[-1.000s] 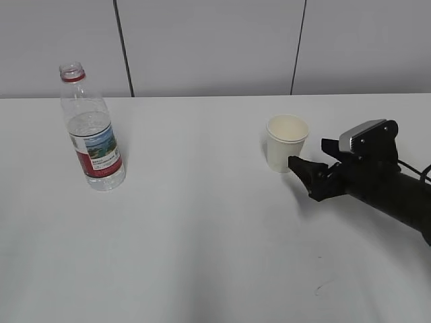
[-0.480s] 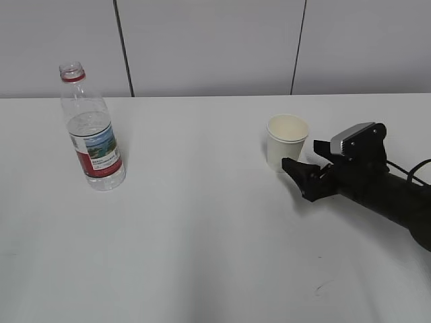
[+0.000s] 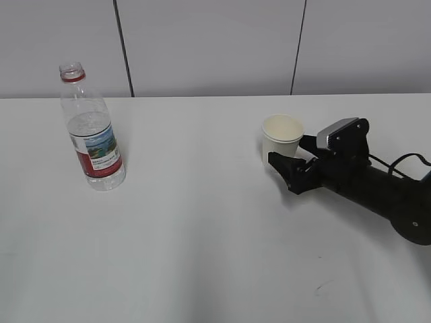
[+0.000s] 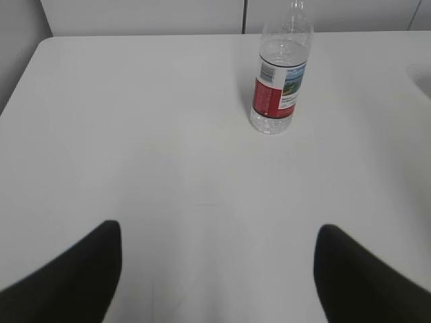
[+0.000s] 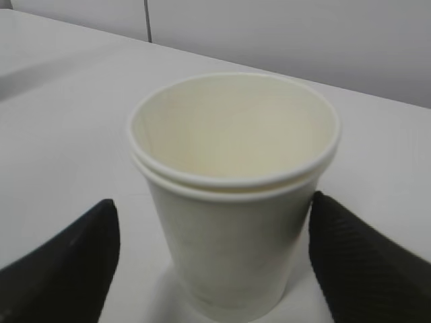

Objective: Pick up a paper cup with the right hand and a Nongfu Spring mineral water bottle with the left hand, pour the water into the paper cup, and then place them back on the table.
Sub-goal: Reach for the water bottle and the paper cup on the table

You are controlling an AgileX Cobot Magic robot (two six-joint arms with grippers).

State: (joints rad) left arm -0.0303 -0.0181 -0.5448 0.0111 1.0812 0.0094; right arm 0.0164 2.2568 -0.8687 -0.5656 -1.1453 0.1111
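Observation:
The two edges of the doubled rim (image 5: 232, 188) are close together and even, so the paper cup (image 3: 281, 143) will come up in one piece when the robot lifts it.
The paper cup (image 3: 280, 134) stands upright on the white table (image 3: 202, 235), right of centre. In the right wrist view it (image 5: 232, 222) fills the middle and shows a doubled rim. My right gripper (image 3: 287, 151) is open with the cup between its fingers (image 5: 212, 205). The right finger (image 5: 350, 256) meets the cup's side; the left finger (image 5: 74, 256) stands a little off it. The Nongfu Spring bottle (image 3: 91, 134) stands upright at the far left, uncapped and partly filled. My left gripper (image 4: 215, 235) is open and empty, well short of the bottle (image 4: 279, 81).
A small dark scratch (image 3: 323, 288) marks the table at the front right. A grey panelled wall (image 3: 215, 47) runs behind the table's far edge. The left arm is out of the exterior view.
My right gripper has moved left, so its open fingers now stand around the cup. The cup has shifted slightly left. The bottle has not moved.

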